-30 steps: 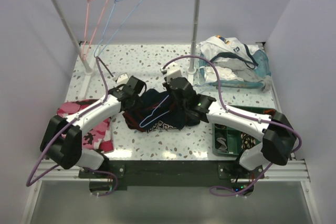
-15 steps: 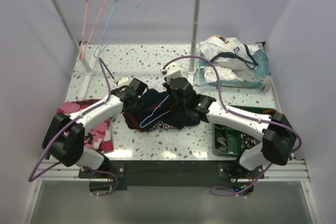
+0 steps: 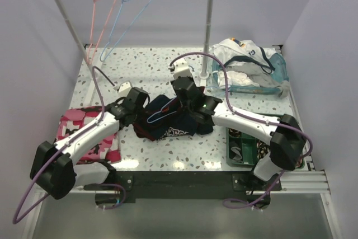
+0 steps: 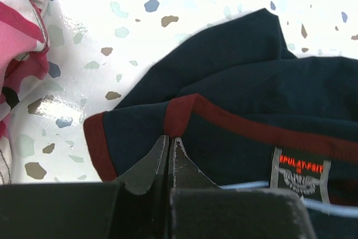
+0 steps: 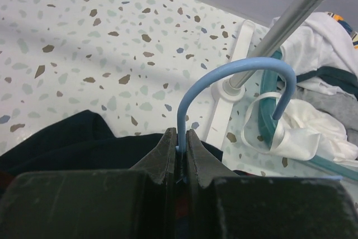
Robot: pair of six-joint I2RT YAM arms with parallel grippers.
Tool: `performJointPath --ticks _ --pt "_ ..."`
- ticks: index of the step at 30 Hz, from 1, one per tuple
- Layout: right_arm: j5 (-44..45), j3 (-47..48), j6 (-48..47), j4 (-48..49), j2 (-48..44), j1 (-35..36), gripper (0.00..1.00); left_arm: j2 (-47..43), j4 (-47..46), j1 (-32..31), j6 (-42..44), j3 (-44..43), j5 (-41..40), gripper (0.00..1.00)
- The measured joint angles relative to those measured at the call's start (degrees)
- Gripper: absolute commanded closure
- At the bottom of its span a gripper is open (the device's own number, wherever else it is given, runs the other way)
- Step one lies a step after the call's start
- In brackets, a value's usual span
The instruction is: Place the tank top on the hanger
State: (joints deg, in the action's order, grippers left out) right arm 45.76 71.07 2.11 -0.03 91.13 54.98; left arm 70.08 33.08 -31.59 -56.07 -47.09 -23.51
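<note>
The strap's dark red trim [image 4: 180, 110] is pinched in my left gripper beside the hanger's end [image 3: 150, 119], so I keep lifting the strap over that end until it sits there.
The navy tank top [image 3: 170, 122] lies bunched on the table between the two arms. Its dark red trim [image 4: 235, 121] and neck label show in the left wrist view. My left gripper [image 4: 169, 137] is shut, its tips pinching a raised fold of that trim at the top's left side [image 3: 143, 111]. The light blue wire hanger [image 5: 240, 74] rests on the tank top, hook pointing up and away. My right gripper [image 5: 182, 132] is shut on the hanger's neck just below the hook, above the top's far edge [image 3: 182, 102]. A strip of the hanger's wire [image 4: 246, 184] crosses the fabric.
A pink camouflage cloth [image 3: 89, 134] lies left of the tank top. A pink hanger [image 3: 96, 9] and another blue hanger [image 3: 130, 8] hang on the rail. The rack's post [image 3: 208, 32] stands just behind my right gripper. White garments [image 3: 249, 68] sit back right, a green tray [image 3: 246, 145] near right.
My left gripper has closed onto the tank top's red trim, and its arm has swung left. The right gripper has carried the hanger slightly back, and the top has bunched up.
</note>
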Motion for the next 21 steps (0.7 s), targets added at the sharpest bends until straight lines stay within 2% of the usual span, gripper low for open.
performJointPath --ticks 9,12,21 --pt "4.48 3.26 0.0 -1.29 2.64 0.04 1.0 -8.72 -0.44 0.0 5.79 1.62 2.14 1.0" --pt "4.63 4.87 0.39 -2.29 2.64 0.04 1.0 -8.94 -0.2 0.0 7.41 0.92 2.95 1.0" --pt "5.97 11.08 0.46 -3.39 2.82 2.21 1.0 -5.51 1.16 0.0 13.05 -13.09 6.16 1.0"
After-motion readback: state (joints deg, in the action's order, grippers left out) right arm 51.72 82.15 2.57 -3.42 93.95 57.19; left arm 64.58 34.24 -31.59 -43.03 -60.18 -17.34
